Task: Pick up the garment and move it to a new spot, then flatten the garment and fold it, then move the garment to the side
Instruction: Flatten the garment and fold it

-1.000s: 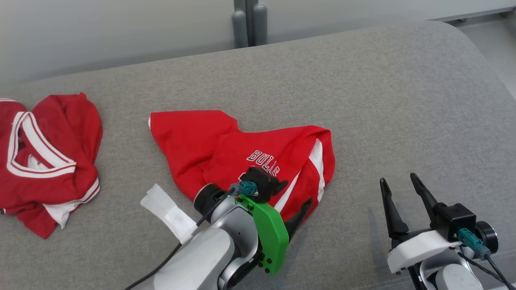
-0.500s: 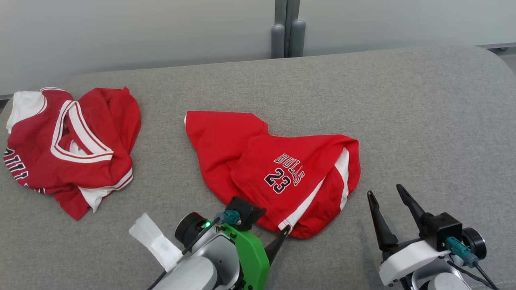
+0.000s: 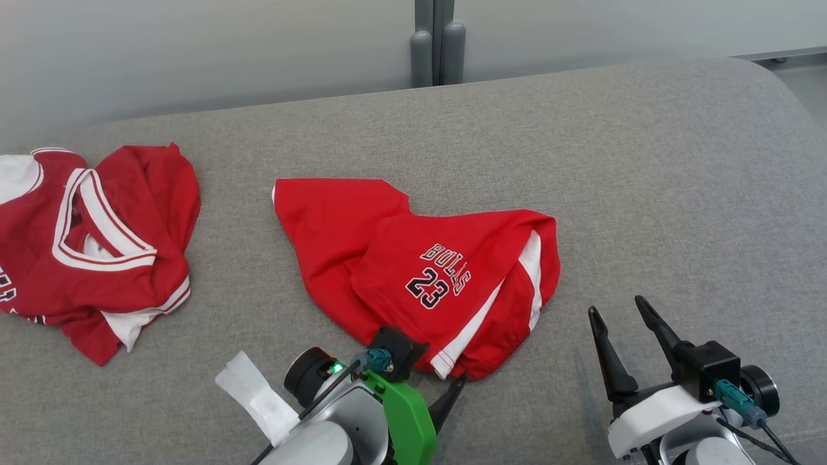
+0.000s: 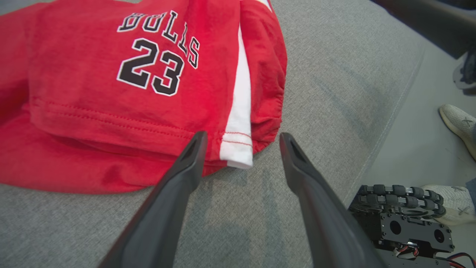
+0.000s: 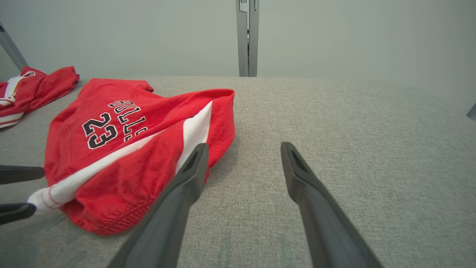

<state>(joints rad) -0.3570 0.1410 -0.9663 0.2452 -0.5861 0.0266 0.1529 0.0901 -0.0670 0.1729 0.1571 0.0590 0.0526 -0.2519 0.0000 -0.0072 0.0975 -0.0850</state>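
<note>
My left gripper is about to pull the shorts' flat leg hem. The white side stripe doubles back [image 3: 530,270] at a fold, so I expect the red shorts [image 3: 422,267] to open out lengthwise along it.
The garment [image 3: 413,258] is a pair of red shorts with a white side stripe and "BULLS 23" print, lying crumpled on the grey cushioned surface [image 3: 646,194]. My left gripper [image 3: 446,387] stands open at its near hem. In the left wrist view the left gripper [image 4: 242,136] frames the white stripe's end of the garment [image 4: 111,74] without touching it. My right gripper [image 3: 616,306] is open and empty, to the right of the shorts. In the right wrist view the right gripper [image 5: 244,145] hovers over bare cushion beside the garment [image 5: 130,149].
A second red jersey [image 3: 90,245] with white trim lies bunched at the far left. A grey post [image 3: 433,45] stands behind the surface. The cushion's near edge drops to the floor, where a person's shoe [image 4: 459,123] and my wheeled base [image 4: 401,212] show.
My left gripper has drawn back from over the shorts to their near hem, uncovering the "23" print. The head camera has shifted. The right gripper has moved a little.
</note>
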